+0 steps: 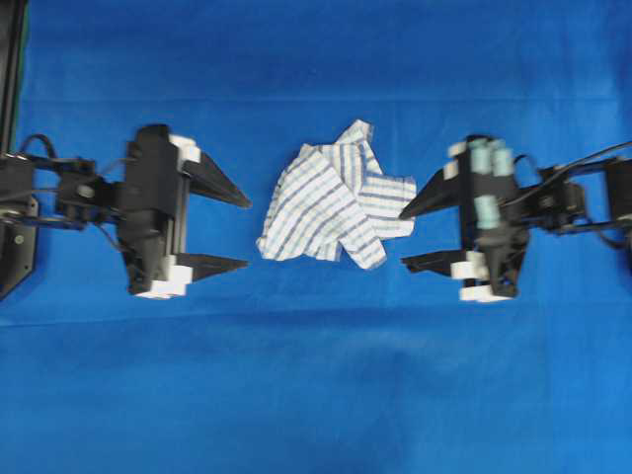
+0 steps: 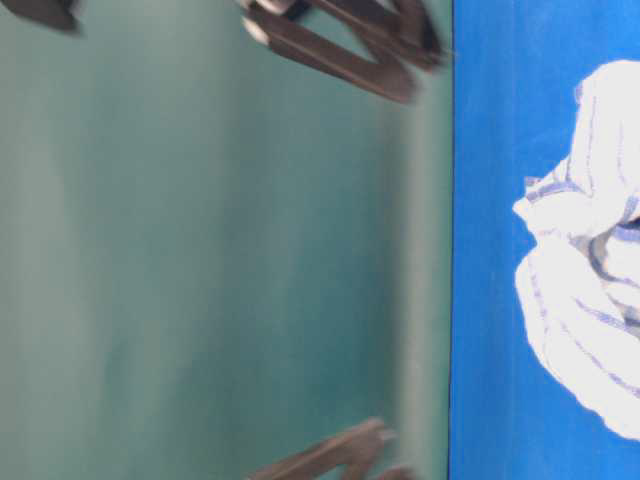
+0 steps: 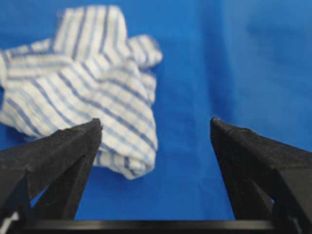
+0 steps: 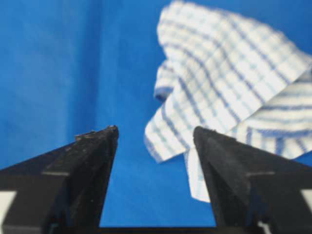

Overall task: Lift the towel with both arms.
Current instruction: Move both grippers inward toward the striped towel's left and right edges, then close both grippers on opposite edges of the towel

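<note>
The towel's narrow corner (image 1: 266,246) points into the left gripper's open fingers, so the robot should keep moving toward it until the fingers are on both sides of its fabric (image 1: 276,240), and then close them.
The towel (image 1: 336,197), white with thin blue and grey checked stripes, lies crumpled in the middle of the blue cloth surface (image 1: 316,395). My left gripper (image 1: 247,233) is open and empty just left of the towel, apart from it. My right gripper (image 1: 402,238) is open and empty at the towel's right edge, its far finger close to the fabric. In the left wrist view the towel (image 3: 83,92) lies ahead and to the left, between and beyond the fingers (image 3: 68,146). In the right wrist view the towel (image 4: 229,83) lies ahead to the right. It also shows in the table-level view (image 2: 590,250).
The plain blue cloth covers the whole table. A black arm base (image 1: 15,232) stands at the left edge and the right arm's links (image 1: 583,202) run off the right edge. A blurred green wall (image 2: 200,250) fills the table-level view.
</note>
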Robot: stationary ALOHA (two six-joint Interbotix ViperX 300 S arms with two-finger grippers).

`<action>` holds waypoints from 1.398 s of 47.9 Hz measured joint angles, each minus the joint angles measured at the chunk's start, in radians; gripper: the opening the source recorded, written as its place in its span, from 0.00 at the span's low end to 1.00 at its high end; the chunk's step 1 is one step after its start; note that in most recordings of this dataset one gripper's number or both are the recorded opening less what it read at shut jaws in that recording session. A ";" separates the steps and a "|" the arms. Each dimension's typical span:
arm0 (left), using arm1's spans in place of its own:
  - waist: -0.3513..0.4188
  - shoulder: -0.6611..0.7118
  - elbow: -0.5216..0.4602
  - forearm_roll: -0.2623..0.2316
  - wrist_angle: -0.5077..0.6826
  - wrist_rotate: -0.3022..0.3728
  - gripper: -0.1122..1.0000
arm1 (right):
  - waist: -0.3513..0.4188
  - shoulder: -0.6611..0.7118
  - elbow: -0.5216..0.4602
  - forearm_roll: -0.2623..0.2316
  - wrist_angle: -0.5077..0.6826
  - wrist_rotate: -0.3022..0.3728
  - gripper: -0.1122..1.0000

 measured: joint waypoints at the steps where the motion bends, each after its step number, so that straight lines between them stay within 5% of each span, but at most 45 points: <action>1: 0.000 0.017 -0.002 0.000 -0.009 0.002 0.91 | 0.002 0.021 -0.006 0.000 -0.002 0.000 0.67; 21: 0.000 0.380 -0.048 0.000 -0.156 0.002 0.91 | 0.003 0.325 -0.098 0.000 -0.071 -0.002 0.67; 39: 0.009 0.468 -0.080 0.000 -0.167 -0.003 0.88 | 0.003 0.405 -0.120 -0.002 -0.089 0.000 0.66; 46: 0.015 0.468 -0.080 0.002 -0.153 -0.003 0.69 | -0.008 0.405 -0.120 0.000 -0.089 0.000 0.56; 54: 0.035 0.468 -0.081 0.000 -0.127 -0.002 0.25 | -0.037 0.405 -0.120 0.000 -0.087 0.002 0.15; 56: 0.037 0.466 -0.083 -0.002 -0.123 0.000 0.18 | -0.041 0.405 -0.120 0.000 -0.087 0.005 0.12; 67: 0.035 0.423 -0.087 -0.002 -0.061 0.000 0.16 | -0.043 0.383 -0.120 0.000 -0.063 -0.002 0.12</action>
